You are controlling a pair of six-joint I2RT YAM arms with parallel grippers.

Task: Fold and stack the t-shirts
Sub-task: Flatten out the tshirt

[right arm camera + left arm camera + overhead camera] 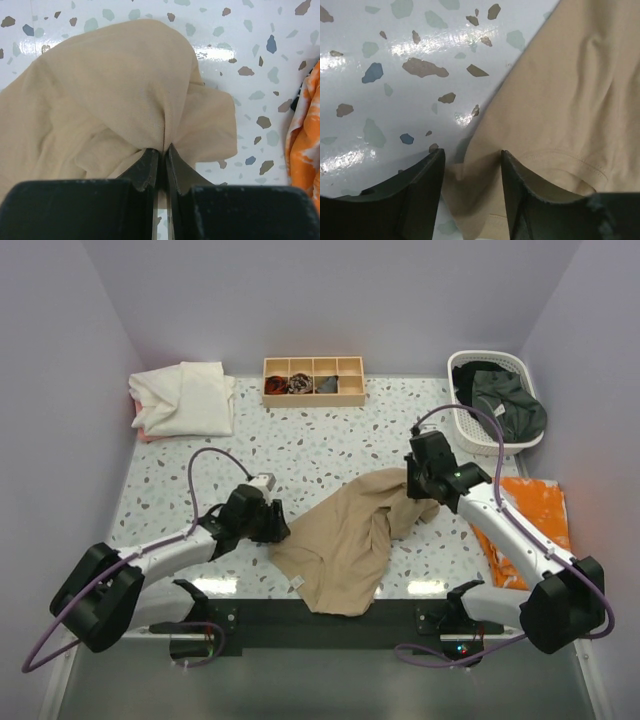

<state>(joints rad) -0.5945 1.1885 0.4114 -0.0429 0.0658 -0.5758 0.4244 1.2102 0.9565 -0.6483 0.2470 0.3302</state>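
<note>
The tan t-shirt lies bunched (397,511) under the robot's right gripper, so the left gripper needs to close on the t-shirt's hem (284,545) before both grippers raise the t-shirt and stretch it.
A tan t-shirt (345,535) lies crumpled on the speckled table (300,450), near the front middle. My right gripper (415,485) is shut on a bunched fold at the shirt's far right corner; in the right wrist view the cloth (125,85) gathers into the pinched fingertips of that gripper (162,150). My left gripper (275,525) sits at the shirt's left edge. In the left wrist view its jaws stand apart, and the gripper (472,165) straddles the tan hem (560,100) without pressing it. A cream-white t-shirt (185,398) lies folded at the back left. A dark t-shirt (505,400) fills a white basket (470,425).
A wooden divided tray (313,380) with small dark items stands at the back middle. An orange patterned cloth (525,525) lies flat at the right edge, close under my right arm, and shows in the right wrist view as well (305,135). Walls close in on three sides.
</note>
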